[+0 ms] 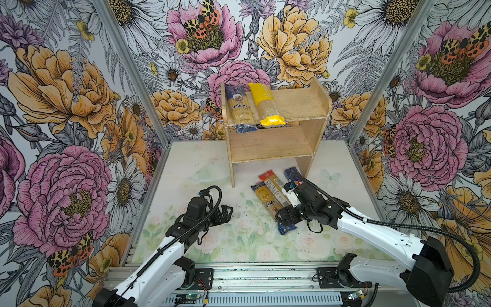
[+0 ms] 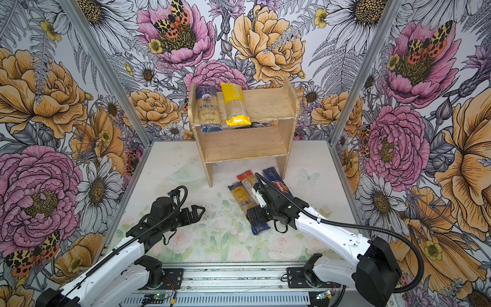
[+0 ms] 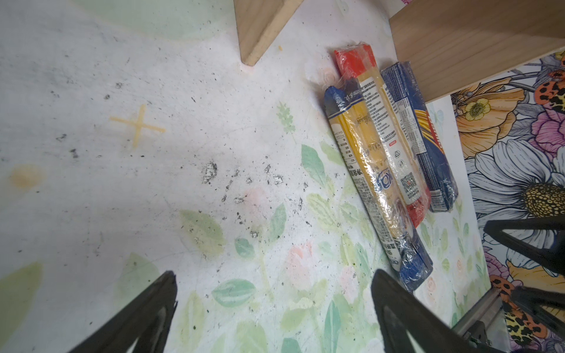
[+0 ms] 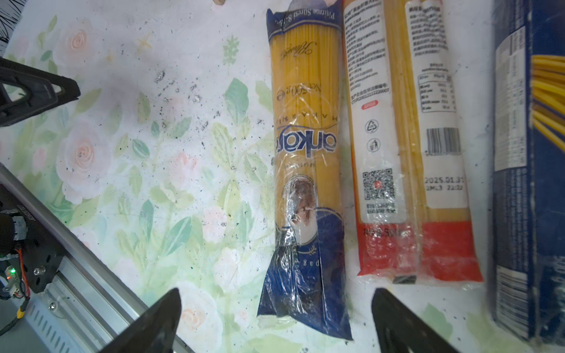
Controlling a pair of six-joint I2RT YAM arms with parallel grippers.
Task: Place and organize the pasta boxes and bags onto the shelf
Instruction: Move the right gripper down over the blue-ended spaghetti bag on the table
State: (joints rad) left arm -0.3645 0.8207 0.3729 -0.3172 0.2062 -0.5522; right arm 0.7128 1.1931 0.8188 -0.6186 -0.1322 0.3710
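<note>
The slim bag and the red-ended pack have a gap [image 4: 348,194] open between them, so the robot's right gripper keeps going down astride the slim bag's middle [image 4: 307,197] and closes there.
The wooden shelf [image 1: 300,103] [image 2: 265,103] stands at the back. Its upper tier carries the blue-ended "ankara" bag [image 1: 240,109] and the yellow-ended bag [image 1: 265,103] side by side, their near ends overhanging the edge. On the table in front lie three packs: a slimmer blue-ended bag [image 4: 305,122] [image 1: 265,198], a red-ended pack [image 4: 406,91] [image 1: 273,183] and a dark blue Barilla pack [image 4: 532,152] [image 2: 276,180]. My right gripper [image 4: 276,293] [image 1: 285,216] is open over the slim bag's near blue end. My left gripper [image 3: 275,275] [image 1: 225,211] is open and empty over bare table, left of the packs.
The shelf's lower tier [image 1: 268,143] is bare wood. Its side panels reach down to the table just behind the three packs. Floral walls close in the left, right and back. An aluminium rail [image 1: 252,276] runs along the front edge.
</note>
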